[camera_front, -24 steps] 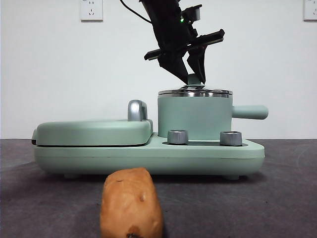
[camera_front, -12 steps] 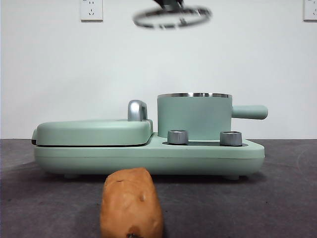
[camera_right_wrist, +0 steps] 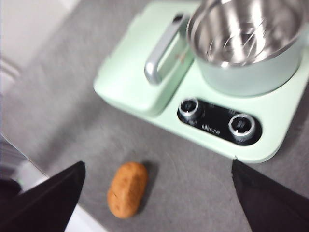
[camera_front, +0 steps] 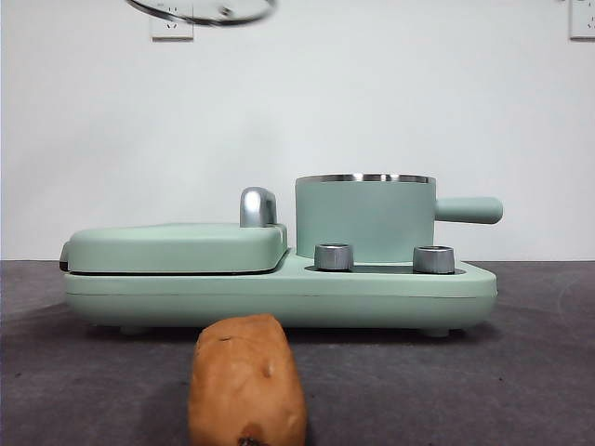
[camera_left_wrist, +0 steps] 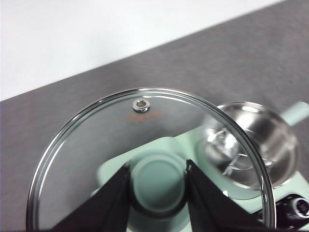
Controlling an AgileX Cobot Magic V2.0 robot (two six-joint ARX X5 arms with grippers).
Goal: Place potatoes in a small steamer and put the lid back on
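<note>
I expect the orange-brown potato (camera_front: pixel 246 382) to go fully below the pot's rim when I lower it inside, because the steamer pot's opening (camera_right_wrist: pixel 246 34) is wide and the pot's side is tall.
The orange-brown potato (camera_front: pixel 247 381) lies on the table in front of the appliance; it also shows in the right wrist view (camera_right_wrist: pixel 127 189). The mint-green steamer pot (camera_front: pixel 364 216) stands uncovered on the right of the base, a wire rack lying inside it. My left gripper (camera_left_wrist: pixel 157 179) is shut on the mint-green knob of the glass lid (camera_left_wrist: pixel 96 140) and holds it high above the table. The lid's rim (camera_front: pixel 201 11) shows at the top left of the front view. My right gripper (camera_right_wrist: pixel 157 193) is open and empty, above the potato and the base.
The flat mint-green griddle cover (camera_front: pixel 177 246) with a chrome handle (camera_front: pixel 257 206) fills the left of the base. Two steel dials (camera_front: pixel 334 256) sit on the front of the base (camera_front: pixel 390 293). The pot's straight handle (camera_front: pixel 469 210) points right.
The lid was lifted off the pot by my left gripper, rose to the top of the front view, and has moved left. The pot now stands open.
</note>
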